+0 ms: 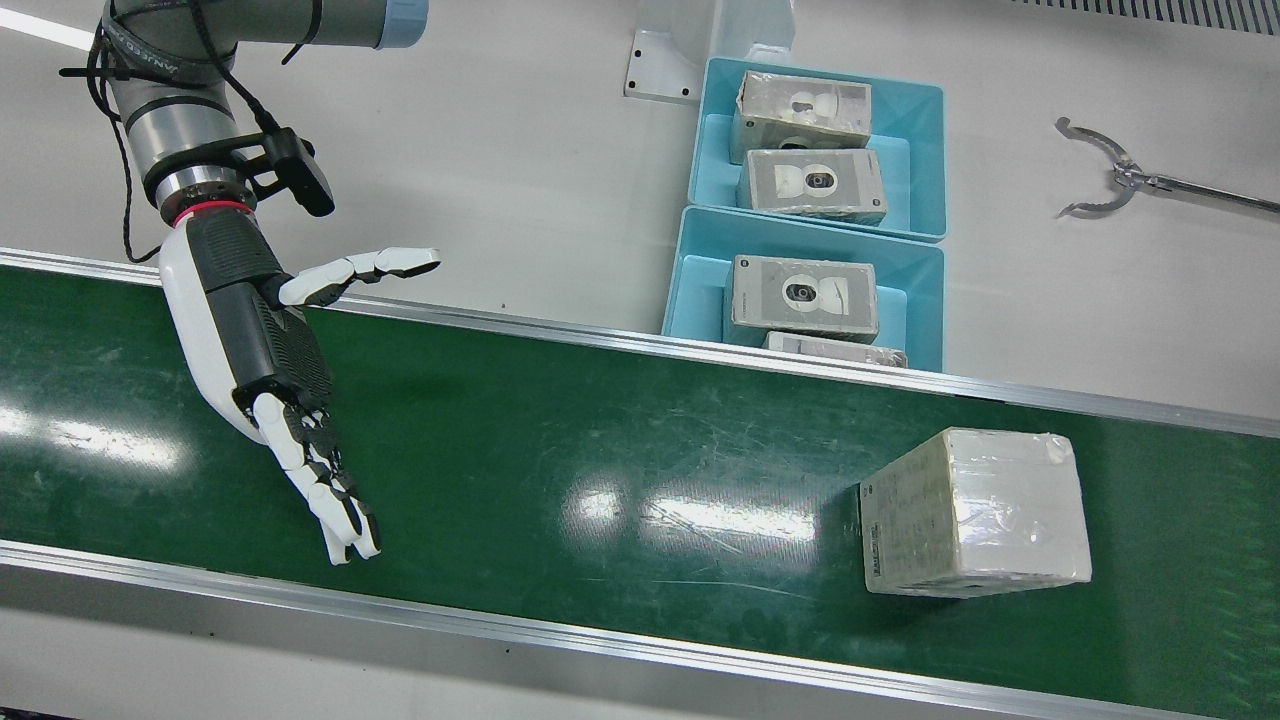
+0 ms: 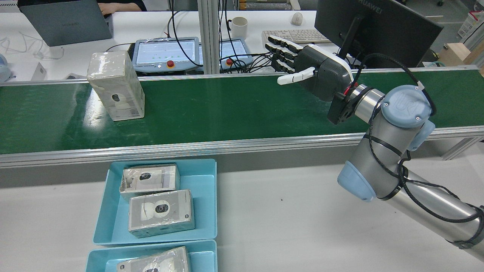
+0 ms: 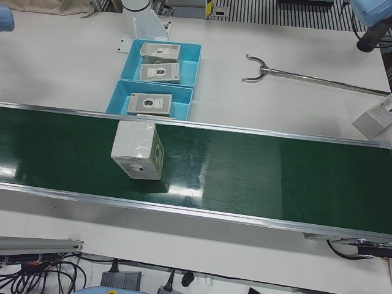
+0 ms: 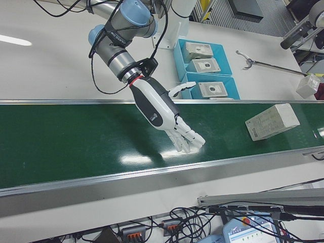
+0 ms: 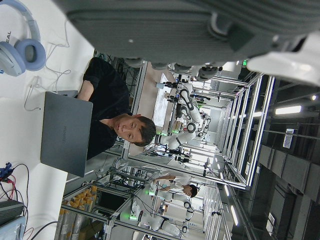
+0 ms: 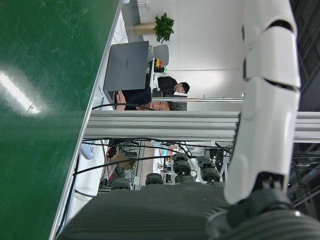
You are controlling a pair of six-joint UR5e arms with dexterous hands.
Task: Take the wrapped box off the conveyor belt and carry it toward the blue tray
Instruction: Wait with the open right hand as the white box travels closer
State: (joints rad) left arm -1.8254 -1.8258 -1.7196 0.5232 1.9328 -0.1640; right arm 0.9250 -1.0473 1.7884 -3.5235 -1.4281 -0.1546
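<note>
My gripper will lower the wrapped box (image 1: 978,514) onto the boxes that already crowd the blue tray (image 1: 805,298) by the belt, so the wrapped box will sit tilted on top of them.
The wrapped box (image 1: 975,510) stands on the green conveyor belt (image 1: 600,440); it also shows in the rear view (image 2: 115,85), the left-front view (image 3: 138,150) and the right-front view (image 4: 273,121). My right hand (image 1: 260,340) is open and empty, hovering over the belt far to the side of the box, fingers spread, as the rear view (image 2: 314,70) and right-front view (image 4: 162,111) also show. My left hand (image 5: 165,30) shows only in its own view, fingers extended, holding nothing, away from the belt. Two blue trays (image 1: 690,270) (image 2: 210,196) sit beside the belt holding wrapped boxes.
A metal grabber tool (image 1: 1120,180) lies on the white table past the trays. A small white box (image 3: 376,119) sits at that table's far edge. Beyond the belt in the rear view stand control pendants (image 2: 166,51), a laptop and a monitor (image 2: 374,26). The belt has raised aluminium rails (image 1: 640,345).
</note>
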